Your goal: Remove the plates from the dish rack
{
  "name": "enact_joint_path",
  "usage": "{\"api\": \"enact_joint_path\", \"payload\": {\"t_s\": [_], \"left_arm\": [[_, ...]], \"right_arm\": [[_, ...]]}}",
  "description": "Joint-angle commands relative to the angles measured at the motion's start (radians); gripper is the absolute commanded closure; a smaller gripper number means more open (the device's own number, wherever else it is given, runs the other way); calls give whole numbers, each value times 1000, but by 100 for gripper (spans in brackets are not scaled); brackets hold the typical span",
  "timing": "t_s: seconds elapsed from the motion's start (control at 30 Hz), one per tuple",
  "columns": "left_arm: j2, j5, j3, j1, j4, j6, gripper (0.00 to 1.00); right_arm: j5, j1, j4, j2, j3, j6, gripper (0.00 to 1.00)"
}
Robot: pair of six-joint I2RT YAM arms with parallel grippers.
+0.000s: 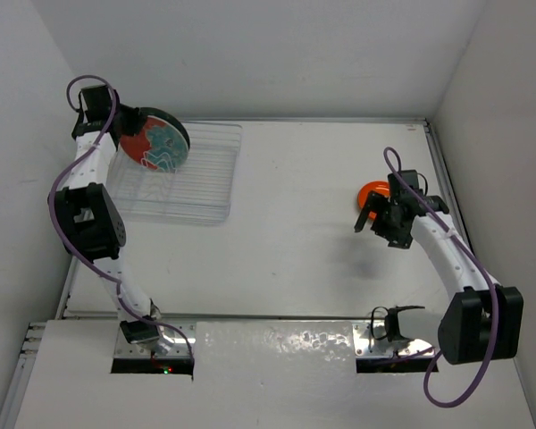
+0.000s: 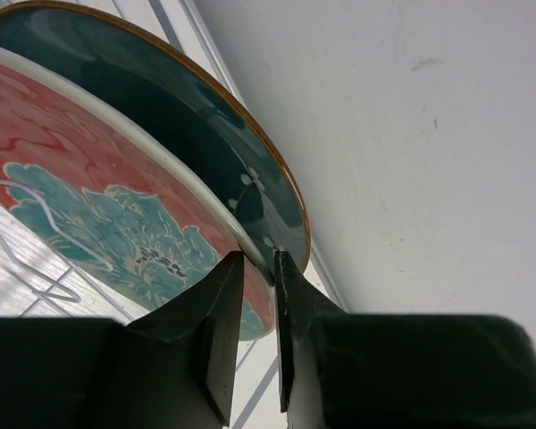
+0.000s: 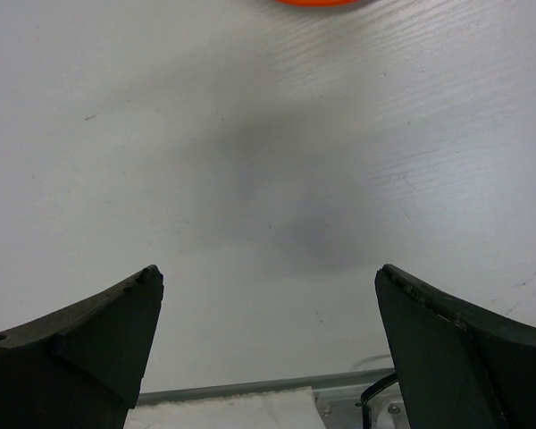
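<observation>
The robot's left gripper pinches the red and teal plate's rim [image 2: 250, 248] with just the ends of its fingers, so it should open, reach further over the plate [image 2: 260, 308] and close before it lifts.
The half red, half teal plate [image 1: 161, 147] stands on edge at the back left corner of the dish rack [image 1: 205, 179]. Close behind it stands the dark teal plate [image 2: 188, 116], also upright. My left gripper [image 2: 257, 259] is shut on the red and teal plate [image 2: 98, 206], one finger on each face of its rim; in the top view this gripper [image 1: 122, 125] sits at the plate's left edge. The orange plate [image 1: 371, 190] lies flat on the table at the right. My right gripper [image 1: 378, 228] hovers just in front of it, open and holding nothing. The orange plate's edge [image 3: 317, 2] shows at the top of the right wrist view.
The rack's thin wires [image 2: 36, 277] run below the plates. White walls close in the table at the back and on both sides, and the left wall is right beside the left arm. A foil-covered panel [image 1: 277, 357] lies between the arm bases.
</observation>
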Motion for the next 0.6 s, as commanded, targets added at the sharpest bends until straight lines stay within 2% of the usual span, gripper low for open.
{"api": "enact_joint_path", "payload": {"t_s": [0.0,0.17,0.2,0.37,0.57], "left_arm": [[41,-1,42,-1,-24,-27,84],[84,-4,114,-1,-116,-58,93],[88,-7,133,-1,-140,-58,98],[113,-8,197,-2,-209,-47,99],[100,2,193,-2,-222,-35,100]], "right_arm": [[-13,6,14,13,49,-13,1],[-24,6,15,25,61,-10,1],[-25,7,15,27,63,-10,1],[-31,6,14,25,72,-7,1],[-41,6,14,20,73,-2,1]]}}
